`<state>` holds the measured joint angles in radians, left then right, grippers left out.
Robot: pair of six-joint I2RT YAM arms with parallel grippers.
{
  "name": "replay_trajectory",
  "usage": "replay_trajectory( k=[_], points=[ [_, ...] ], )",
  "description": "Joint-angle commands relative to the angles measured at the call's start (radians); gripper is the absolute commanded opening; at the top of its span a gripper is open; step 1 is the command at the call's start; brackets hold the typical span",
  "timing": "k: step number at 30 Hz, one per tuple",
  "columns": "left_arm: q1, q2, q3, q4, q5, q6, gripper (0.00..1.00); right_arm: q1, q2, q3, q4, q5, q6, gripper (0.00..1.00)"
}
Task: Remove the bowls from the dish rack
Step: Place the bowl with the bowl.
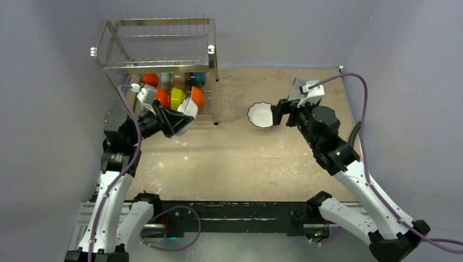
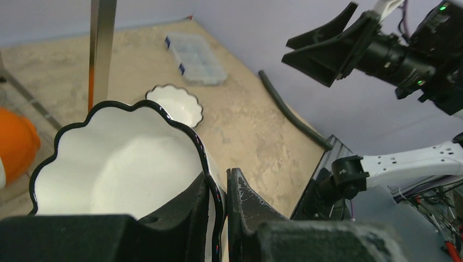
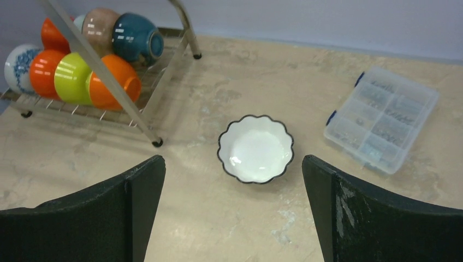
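Note:
Most of the held white bowl's rim (image 1: 190, 107) is left free by my left gripper, so my open right gripper should keep going toward that rim (image 1: 195, 111) until it closes there.
My left gripper (image 2: 218, 179) is shut on the black-edged rim of a white scalloped bowl (image 2: 120, 164), held just in front of the dish rack (image 1: 158, 52); from above, this bowl (image 1: 189, 107) hangs by the rack's lower tier. Several bowls stay in that tier: orange (image 3: 114, 82), yellow-green (image 3: 73, 78), teal (image 3: 136, 37), tan (image 3: 101, 24) and blue-patterned (image 3: 15, 68). A second white scalloped bowl (image 3: 255, 147) sits upright on the table. My right gripper (image 3: 232, 159) hovers open just to the right of it (image 1: 261, 115), with nothing between its fingers.
A clear plastic compartment box (image 3: 382, 117) lies on the table at the far right, beyond the standing bowl. A steel rack post (image 2: 101, 49) rises close to the held bowl. The grey walls close in the table at the back and sides.

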<state>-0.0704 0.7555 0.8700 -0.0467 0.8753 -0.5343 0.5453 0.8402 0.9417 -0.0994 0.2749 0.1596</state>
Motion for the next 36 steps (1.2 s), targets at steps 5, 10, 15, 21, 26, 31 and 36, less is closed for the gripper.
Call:
replay_trajectory(
  k=[5, 10, 15, 21, 26, 31, 36],
  points=[
    [-0.046, -0.03, -0.059, -0.131, -0.086, 0.211, 0.0, 0.007, 0.098, 0.067, -0.024, -0.159, 0.064, 0.99],
    [-0.157, -0.013, -0.106, -0.149, -0.154, 0.247, 0.0, 0.006, 0.15, 0.074, -0.016, -0.226, 0.087, 0.98],
    [-0.438, 0.061, -0.118, -0.18, -0.366, 0.313, 0.0, 0.006, 0.212, 0.093, -0.019, -0.272, 0.106, 0.99],
    [-0.765, 0.225, -0.05, -0.241, -0.69, 0.436, 0.0, 0.007, 0.318, 0.182, -0.11, -0.328, 0.101, 0.99],
    [-0.892, 0.305, -0.006, -0.255, -0.812, 0.499, 0.0, 0.006, 0.393, 0.248, -0.217, -0.41, 0.081, 0.99],
    [-1.014, 0.33, 0.002, -0.239, -0.93, 0.572, 0.0, 0.006, 0.457, 0.279, -0.288, -0.508, 0.057, 0.99],
    [-1.115, 0.333, -0.02, -0.212, -1.013, 0.648, 0.0, 0.011, 0.521, 0.304, -0.329, -0.606, 0.039, 0.98]
  ],
)
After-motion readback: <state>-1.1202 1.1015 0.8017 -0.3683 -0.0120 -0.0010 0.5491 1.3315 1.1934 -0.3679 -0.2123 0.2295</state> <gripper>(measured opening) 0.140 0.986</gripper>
